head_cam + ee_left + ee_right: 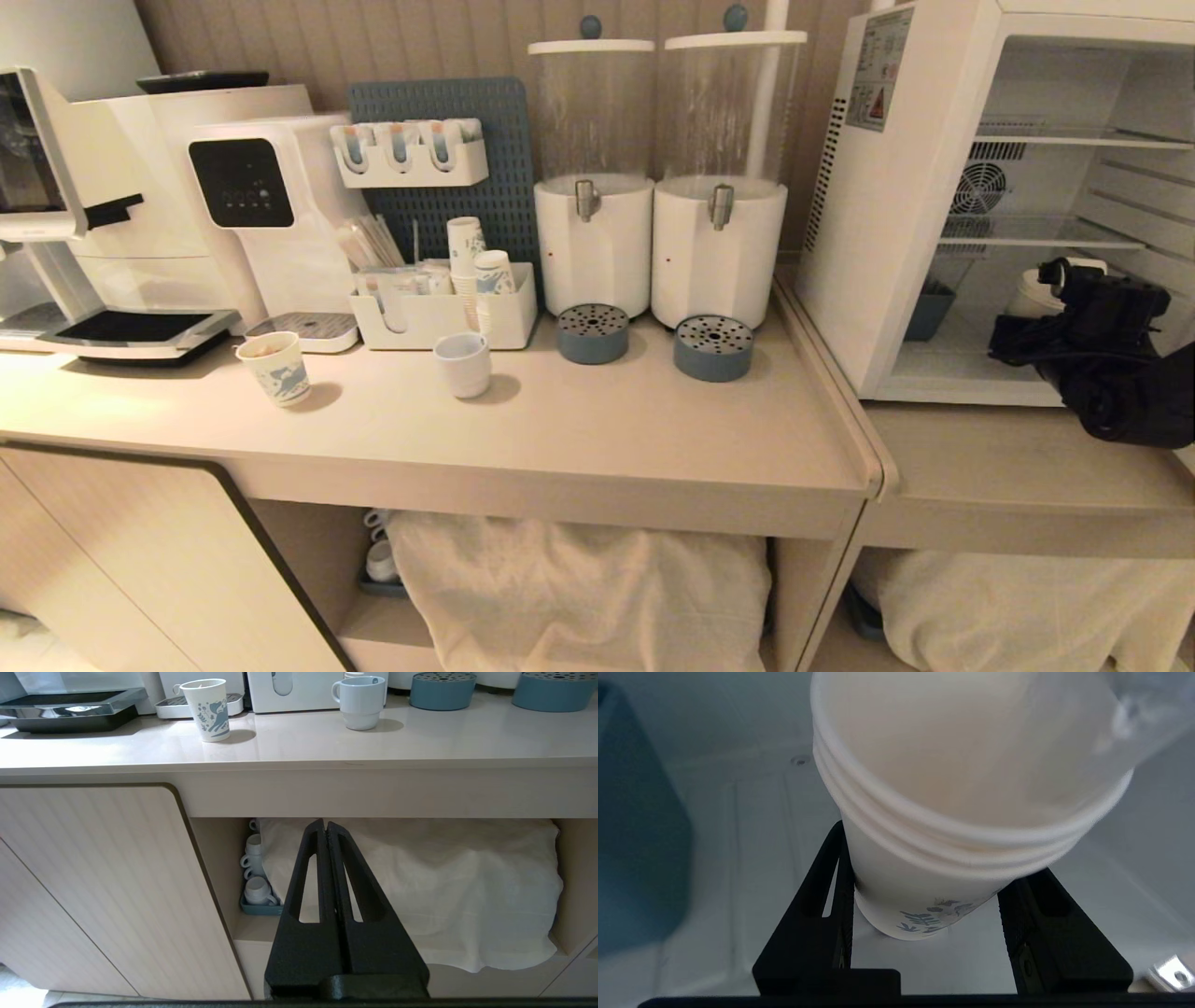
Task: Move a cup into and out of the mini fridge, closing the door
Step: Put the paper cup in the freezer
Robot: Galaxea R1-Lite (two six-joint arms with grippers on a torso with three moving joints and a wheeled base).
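My right gripper is holding the cup [1033,297] rim up above the fridge's clear bottom [928,958] next to the blue bin, so it should keep going down until the cup's base stands there, then let go.
The mini fridge [868,233] stands open at the right end of the counter; its door is out of view. My right gripper [1064,280] reaches into the lowest compartment, over the fridge floor. It is shut on the cup [924,891], a white paper cup with a blue leaf print and nested rims, one finger on each side of its lower body. From the head view only a white part of the cup [1032,294] shows behind the black gripper. My left gripper [324,823] hangs parked below the counter edge, shut and empty.
A blue bin [929,313] sits at the left inside the fridge, and clear glass shelves [1036,233] span it above my gripper. On the counter stand a short patterned paper cup [274,367], a white mug [463,364] and two drink dispensers [653,243].
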